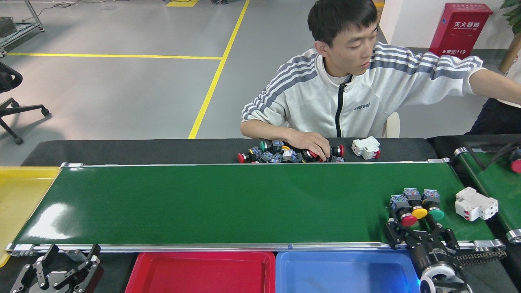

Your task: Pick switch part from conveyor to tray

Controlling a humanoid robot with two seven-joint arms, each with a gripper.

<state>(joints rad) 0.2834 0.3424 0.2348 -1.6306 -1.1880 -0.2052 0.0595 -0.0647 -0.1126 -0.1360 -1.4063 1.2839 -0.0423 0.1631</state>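
The red-capped switch part sits tight against the yellow-capped switch part, so the two will come up side by side when I lift, and the green-capped part will stay behind.
Three switch parts lie together at the right end of the conveyor: a red-capped one, a yellow-capped one and a green-capped one. My right gripper is open over the belt's near rail, just in front of them, its fingers spread to either side of the red-capped and yellow-capped parts without touching, with the green-capped one outside them. My left gripper rests open below the belt's left end, holding nothing. A red tray and a blue tray sit in front of the belt.
A yellow tray lies at the belt's left end. A white block part sits where the second green belt meets the conveyor. A person behind the belt has a hand on a pile of switch parts.
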